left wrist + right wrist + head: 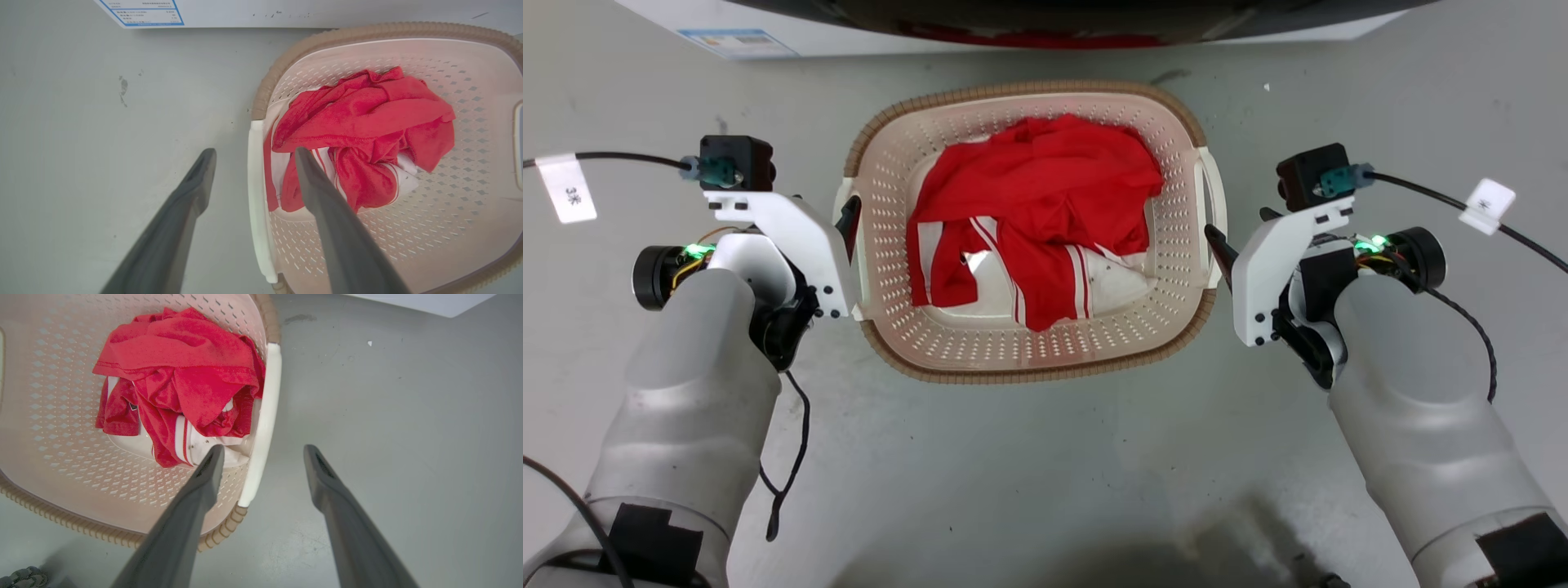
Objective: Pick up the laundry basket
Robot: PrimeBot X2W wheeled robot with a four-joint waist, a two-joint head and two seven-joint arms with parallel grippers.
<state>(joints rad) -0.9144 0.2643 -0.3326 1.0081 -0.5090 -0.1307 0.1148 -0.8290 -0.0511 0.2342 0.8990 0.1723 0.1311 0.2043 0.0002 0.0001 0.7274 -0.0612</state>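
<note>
I expect the laundry basket to come up with its handles fixed in place when I lift, because the white handle runs in line with the brown rim.
The laundry basket stands on the grey floor straight ahead, cream with perforated walls and a brown rim. A crumpled red and white garment lies inside it. My left gripper is open at the basket's left handle. In the left wrist view that gripper straddles the white handle, one finger outside over the floor, the other over the inside. My right gripper is open at the right side handle. There the gripper straddles the white handle in the same way.
A white appliance with a blue-edged label stands just beyond the basket, its dark opening above the far rim. Black cables with white tags trail from both wrists. Bare grey floor lies on the near side.
</note>
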